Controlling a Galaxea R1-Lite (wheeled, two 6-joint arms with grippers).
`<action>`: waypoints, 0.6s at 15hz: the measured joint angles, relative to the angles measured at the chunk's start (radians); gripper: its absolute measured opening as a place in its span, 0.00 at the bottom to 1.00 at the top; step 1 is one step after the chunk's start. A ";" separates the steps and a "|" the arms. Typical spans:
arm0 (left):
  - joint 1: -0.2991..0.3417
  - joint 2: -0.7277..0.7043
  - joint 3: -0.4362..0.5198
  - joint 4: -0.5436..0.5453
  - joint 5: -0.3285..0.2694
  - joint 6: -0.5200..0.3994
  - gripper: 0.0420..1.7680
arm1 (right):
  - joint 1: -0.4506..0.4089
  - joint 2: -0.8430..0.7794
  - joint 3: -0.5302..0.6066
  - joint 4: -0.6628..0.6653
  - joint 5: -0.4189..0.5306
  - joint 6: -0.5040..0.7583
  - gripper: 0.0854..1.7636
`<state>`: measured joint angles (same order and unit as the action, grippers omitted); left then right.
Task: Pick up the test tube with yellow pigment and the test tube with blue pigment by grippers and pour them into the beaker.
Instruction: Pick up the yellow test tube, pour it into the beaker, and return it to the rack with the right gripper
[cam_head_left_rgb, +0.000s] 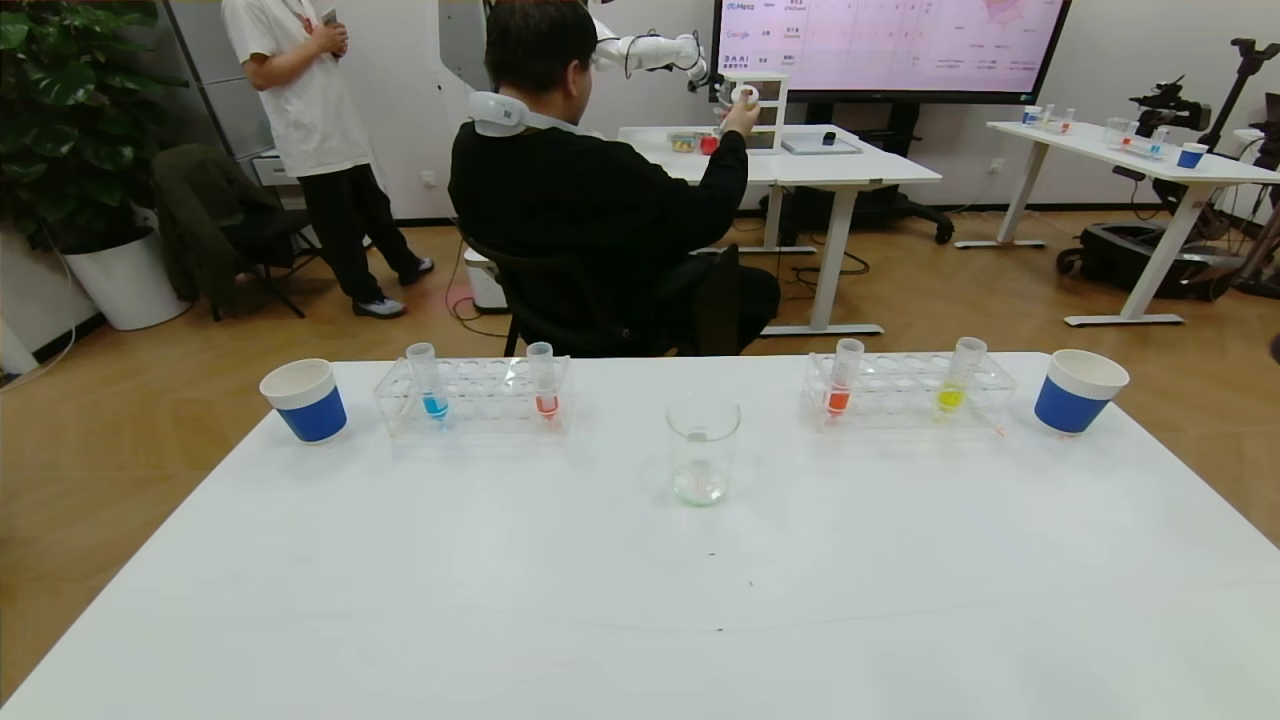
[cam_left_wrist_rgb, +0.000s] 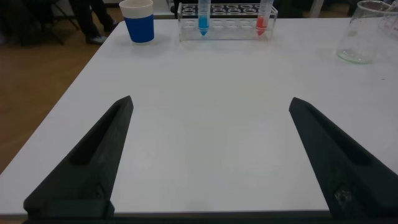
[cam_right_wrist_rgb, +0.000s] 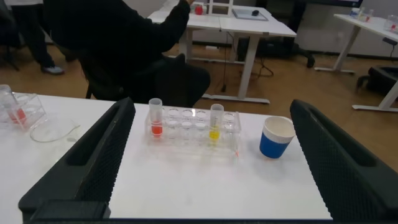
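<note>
I expect the pigment to make only a shallow pool in the beaker when I pour, because yellow pigment (cam_head_left_rgb: 951, 397) sits only low in the test tube (cam_head_left_rgb: 961, 372).
The test tube with blue pigment (cam_head_left_rgb: 432, 385) stands upright in the left clear rack (cam_head_left_rgb: 470, 395). The test tube with yellow pigment (cam_head_left_rgb: 955, 385) stands upright in the right rack (cam_head_left_rgb: 905, 390). Between the racks, slightly nearer, the clear beaker (cam_head_left_rgb: 702, 450) sits on the white table. Neither gripper shows in the head view. My left gripper (cam_left_wrist_rgb: 211, 101) is open over bare table, with the blue tube (cam_left_wrist_rgb: 203, 17) far ahead and the beaker (cam_left_wrist_rgb: 367, 31) off to one side. My right gripper (cam_right_wrist_rgb: 212, 104) is open and empty, facing the yellow tube (cam_right_wrist_rgb: 215, 127) from a distance.
Each rack also holds an orange-red tube (cam_head_left_rgb: 545, 385) (cam_head_left_rgb: 842, 385). A blue paper cup (cam_head_left_rgb: 305, 400) stands outside the left rack and another (cam_head_left_rgb: 1075, 392) outside the right. A seated person (cam_head_left_rgb: 590, 200) is just beyond the table's far edge.
</note>
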<state>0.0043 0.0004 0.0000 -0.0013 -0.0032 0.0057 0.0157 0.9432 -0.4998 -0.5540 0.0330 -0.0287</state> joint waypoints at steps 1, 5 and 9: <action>0.000 0.000 0.000 0.000 0.000 0.000 0.99 | 0.000 0.081 -0.015 -0.066 0.003 0.001 0.98; 0.000 0.000 0.000 0.000 0.000 0.000 0.99 | -0.007 0.388 -0.041 -0.360 0.013 0.003 0.98; 0.000 0.000 0.000 0.000 0.000 0.000 0.99 | -0.013 0.661 -0.083 -0.521 0.017 0.006 0.98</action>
<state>0.0043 0.0004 0.0000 -0.0013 -0.0032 0.0057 0.0032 1.6038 -0.5826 -1.0755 0.0500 -0.0226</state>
